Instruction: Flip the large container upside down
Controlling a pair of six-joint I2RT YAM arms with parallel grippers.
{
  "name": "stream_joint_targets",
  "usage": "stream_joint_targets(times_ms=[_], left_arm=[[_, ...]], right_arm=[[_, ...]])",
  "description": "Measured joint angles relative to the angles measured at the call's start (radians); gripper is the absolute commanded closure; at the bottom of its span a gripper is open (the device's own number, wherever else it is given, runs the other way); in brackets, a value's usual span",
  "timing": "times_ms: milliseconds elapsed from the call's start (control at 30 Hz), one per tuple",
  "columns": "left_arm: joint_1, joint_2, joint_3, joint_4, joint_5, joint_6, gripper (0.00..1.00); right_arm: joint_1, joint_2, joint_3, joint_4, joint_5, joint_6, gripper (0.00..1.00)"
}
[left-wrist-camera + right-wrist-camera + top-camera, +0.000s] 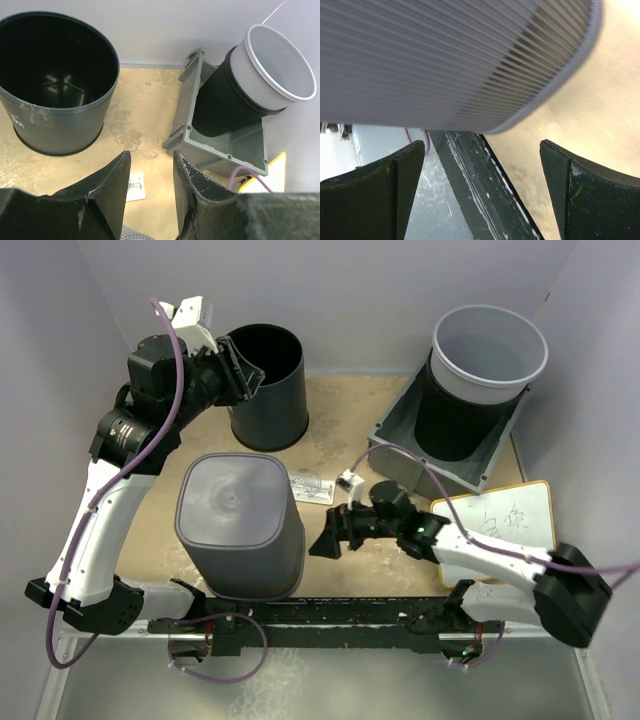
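My right gripper should first push the container's lower side (294, 552) to make room, because the grey ribbed container (236, 502) is standing where the black bucket has to tip over.
The large grey ribbed container (240, 525) stands bottom-up on the table at the front left of centre. It fills the top of the right wrist view (445, 60), rim near the table. My right gripper (325, 540) is open and empty, just right of the container's lower side and apart from it; its fingers (405, 165) are spread wide. My left gripper (245, 370) is open and empty, up at the back by the rim of a black round bucket (265, 385). In its own view the gripper (150, 170) hangs in front of the black bucket and a grey bin.
The black bucket (55, 85) stands upright and open at the back. A grey bin (395, 455) at the back right holds a tilted grey-and-black bucket (488, 350). A small card (312, 486) lies mid-table. A whiteboard (510, 515) lies at the right.
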Motion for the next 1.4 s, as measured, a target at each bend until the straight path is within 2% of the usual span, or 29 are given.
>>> stream_joint_targets(times_ms=[133, 300, 367, 500, 700, 833, 933, 1100, 1167, 1267, 1400], left_arm=[[0.000, 0.002, 0.000, 0.000, 0.009, 0.000, 0.63], [0.000, 0.009, 0.000, -0.002, 0.010, 0.000, 0.63], [0.000, 0.011, 0.000, -0.005, 0.010, 0.000, 0.63], [0.000, 0.011, 0.000, -0.015, 0.010, 0.000, 0.63], [0.000, 0.011, -0.007, -0.021, 0.011, 0.001, 0.63], [0.000, 0.011, -0.008, -0.029, 0.013, 0.001, 0.63], [0.000, 0.011, -0.008, -0.033, 0.013, 0.001, 0.63], [0.000, 0.013, 0.008, -0.076, -0.016, 0.001, 0.63], [0.000, 0.017, 0.021, -0.090, -0.030, 0.001, 0.63], [0.000, 0.025, 0.036, -0.098, -0.051, 0.005, 0.63], [0.000, 0.053, 0.043, -0.098, -0.076, 0.013, 0.63]], right_arm=[[0.096, 0.232, 0.114, 0.114, -0.008, -0.003, 0.02], [0.190, 0.575, 0.407, 0.293, -0.039, 0.050, 0.03], [0.203, 0.643, 0.475, 0.359, -0.053, 0.081, 0.03], [0.195, 0.634, 0.457, 0.386, -0.031, 0.094, 0.02], [0.169, 0.510, 0.296, 0.354, 0.073, 0.088, 0.04], [0.193, 0.568, 0.314, 0.352, 0.103, 0.071, 0.05], [0.249, 0.690, 0.423, 0.357, 0.111, 0.064, 0.05], [0.335, 0.990, 0.825, 0.336, 0.103, 0.067, 0.06], [0.352, 1.047, 0.901, 0.341, 0.098, 0.080, 0.06], [0.346, 1.031, 0.858, 0.351, 0.094, 0.095, 0.06], [0.263, 0.868, 0.605, 0.337, 0.108, 0.095, 0.06]])
